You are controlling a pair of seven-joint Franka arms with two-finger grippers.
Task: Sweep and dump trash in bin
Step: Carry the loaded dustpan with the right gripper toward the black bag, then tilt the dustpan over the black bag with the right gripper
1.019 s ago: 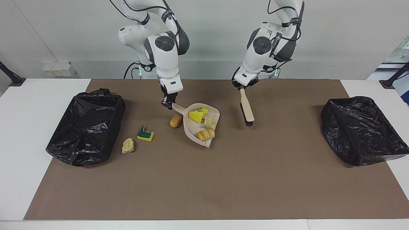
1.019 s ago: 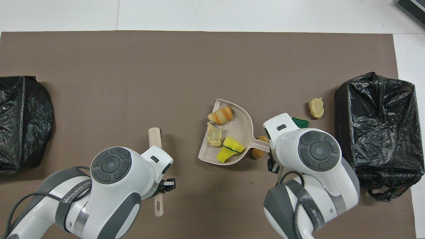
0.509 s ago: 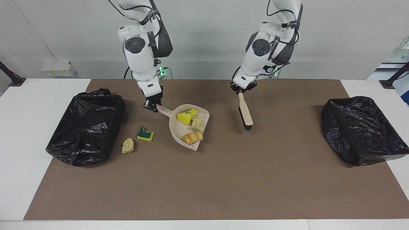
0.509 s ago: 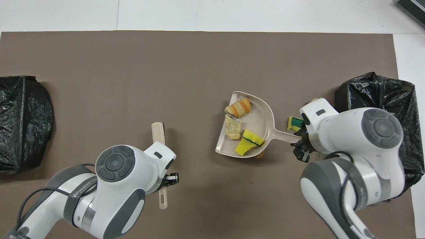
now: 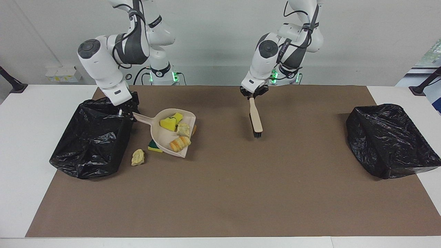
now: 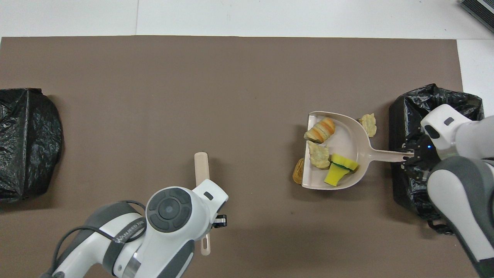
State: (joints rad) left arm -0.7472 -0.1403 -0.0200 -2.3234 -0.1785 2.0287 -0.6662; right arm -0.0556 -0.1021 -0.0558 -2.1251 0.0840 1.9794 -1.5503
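Observation:
Trash is lying in the raised dustpan (image 6: pixel 329 153) and there is clear mat (image 6: pixel 252 227) next to the brush, so the robot's left gripper should keep bringing the brush down to that mat and let go of it there.
My right gripper (image 5: pixel 125 113) is shut on the handle of the beige dustpan (image 5: pixel 161 136), over the rim of the black bin (image 5: pixel 91 137) at the right arm's end. The pan hangs above the mat beside that bin. In it lie trash pieces: a yellow-and-green sponge bit (image 6: pixel 339 170), a pale lump (image 6: pixel 319 154) and a striped bread chunk (image 6: pixel 319 130). On the mat lie a tan chunk (image 6: pixel 298 175), a beige lump (image 5: pixel 138 157) and a green sponge bit (image 5: pixel 153 146), half hidden under the pan. My left gripper (image 5: pixel 252 95) is shut on the brush (image 5: pixel 255 119), bristles down.
A second black bin (image 5: pixel 389 139) sits at the left arm's end of the brown mat (image 5: pixel 241 193). White table borders the mat on both ends. The left arm's body hides the brush handle's middle in the overhead view.
My right arm has swung the loaded dustpan toward the bin at its end, leaving the tan chunk on the mat. The left arm has drifted slightly the same way with the brush.

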